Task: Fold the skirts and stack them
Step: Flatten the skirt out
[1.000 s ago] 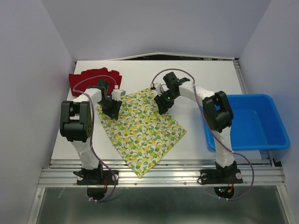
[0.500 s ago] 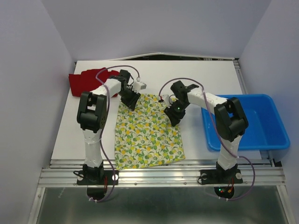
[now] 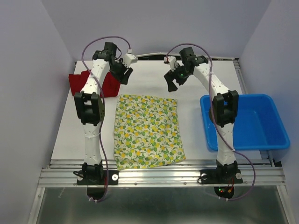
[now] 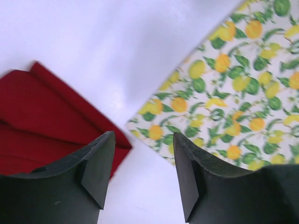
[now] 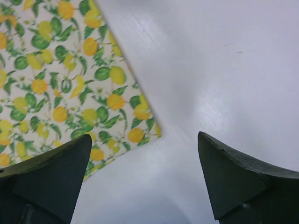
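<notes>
The lemon-print skirt's near edge [image 3: 149,164] rests loose over the metal bar, so I expect the skirt to pull free and fold over when I raise its far corners.
The lemon-print skirt [image 3: 147,130] lies flat in the middle of the table, its far edge towards both grippers. It also shows in the left wrist view [image 4: 233,84] and the right wrist view [image 5: 60,79]. The red skirt [image 3: 105,83] lies at the far left, partly hidden by the left arm; it shows in the left wrist view [image 4: 42,121] too. My left gripper [image 3: 125,76] is open and empty, above the table between the two skirts. My right gripper [image 3: 171,83] is open and empty, just beyond the lemon skirt's far right corner.
A blue plastic bin [image 3: 247,122] stands at the right edge of the table. White walls enclose the table on three sides. A metal rail [image 3: 159,175] runs along the near edge by the arm bases.
Both grippers let go of the lemon skirt and moved up and towards the far side. The skirt now lies squared and flat instead of skewed.
</notes>
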`<move>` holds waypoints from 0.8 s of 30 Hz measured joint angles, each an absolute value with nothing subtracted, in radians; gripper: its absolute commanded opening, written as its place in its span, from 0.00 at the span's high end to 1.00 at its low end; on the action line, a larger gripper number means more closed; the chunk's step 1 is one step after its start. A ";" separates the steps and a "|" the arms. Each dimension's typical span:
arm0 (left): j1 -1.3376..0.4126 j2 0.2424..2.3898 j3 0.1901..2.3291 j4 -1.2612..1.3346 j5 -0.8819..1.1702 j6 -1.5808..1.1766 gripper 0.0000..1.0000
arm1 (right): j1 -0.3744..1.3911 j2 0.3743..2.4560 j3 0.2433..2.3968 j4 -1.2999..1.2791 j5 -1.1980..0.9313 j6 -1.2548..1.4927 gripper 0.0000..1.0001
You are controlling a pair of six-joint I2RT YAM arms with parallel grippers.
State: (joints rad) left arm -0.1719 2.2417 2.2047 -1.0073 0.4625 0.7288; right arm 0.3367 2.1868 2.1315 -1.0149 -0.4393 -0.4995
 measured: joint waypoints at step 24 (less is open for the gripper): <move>-0.146 2.419 2.268 -0.944 0.409 0.877 0.42 | 0.303 2.427 2.136 -1.045 -0.495 -0.633 0.60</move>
